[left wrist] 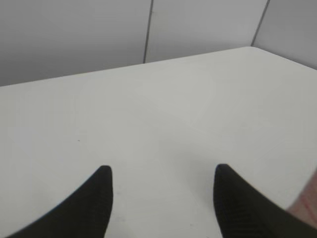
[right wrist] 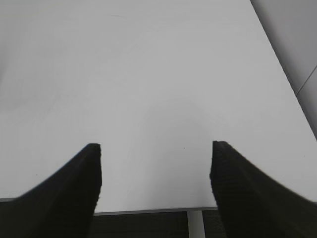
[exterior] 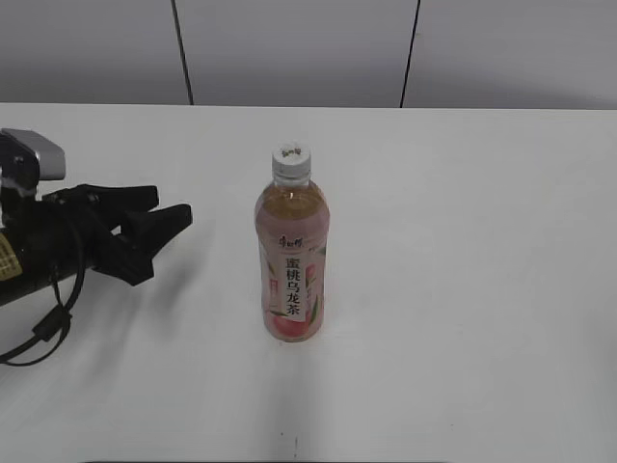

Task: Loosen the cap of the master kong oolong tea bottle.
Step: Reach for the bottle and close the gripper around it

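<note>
The table [exterior: 224,236] is clear between my left gripper's open fingers and the upright bottle, so I should keep reaching until the fingers close around its body [exterior: 292,227] below the cap.
The master kong oolong tea bottle [exterior: 291,256] stands upright in the middle of the white table, pink peach label facing me. Its white ribbed cap [exterior: 291,161] is on the neck. My left gripper [exterior: 166,208] is open and empty, low over the table to the left of the bottle, fingers pointing toward it with a gap between. In the left wrist view the open fingers [left wrist: 161,171] frame bare table, and a pink blur of the bottle [left wrist: 304,210] shows at the lower right edge. My right gripper [right wrist: 156,148] is open and empty over the table's edge; it is out of the exterior view.
The white table [exterior: 463,241] runs back to a grey panelled wall [exterior: 289,48]. In the right wrist view the table's near edge [right wrist: 148,210] and a white leg [right wrist: 195,224] show below the fingers.
</note>
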Action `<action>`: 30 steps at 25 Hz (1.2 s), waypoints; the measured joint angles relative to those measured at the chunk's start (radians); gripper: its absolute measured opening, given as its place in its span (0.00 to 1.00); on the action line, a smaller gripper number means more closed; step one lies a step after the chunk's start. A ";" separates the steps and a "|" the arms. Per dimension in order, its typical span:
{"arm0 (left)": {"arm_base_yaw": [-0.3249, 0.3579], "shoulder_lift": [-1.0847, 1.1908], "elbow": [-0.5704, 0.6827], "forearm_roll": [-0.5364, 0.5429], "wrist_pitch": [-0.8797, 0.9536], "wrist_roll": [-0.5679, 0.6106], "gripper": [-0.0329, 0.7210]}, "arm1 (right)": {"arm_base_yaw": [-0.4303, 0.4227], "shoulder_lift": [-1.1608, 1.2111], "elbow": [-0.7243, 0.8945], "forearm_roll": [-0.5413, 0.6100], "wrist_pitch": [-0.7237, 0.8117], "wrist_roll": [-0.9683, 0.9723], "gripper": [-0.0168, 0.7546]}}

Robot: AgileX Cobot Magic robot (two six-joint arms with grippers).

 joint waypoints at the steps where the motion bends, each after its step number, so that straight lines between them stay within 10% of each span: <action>1: 0.000 0.000 0.003 0.022 0.000 -0.005 0.58 | 0.000 0.000 0.000 0.000 0.000 0.000 0.69; 7: 0.000 0.000 0.006 0.151 0.000 -0.012 0.60 | 0.000 0.000 0.000 0.000 0.000 0.000 0.69; 15: 0.000 0.000 0.006 0.279 0.000 -0.013 0.87 | 0.000 0.000 0.000 0.000 0.000 0.000 0.69; 30: -0.088 -0.001 -0.013 0.331 0.000 -0.013 0.87 | 0.000 0.000 0.000 0.000 0.000 0.000 0.69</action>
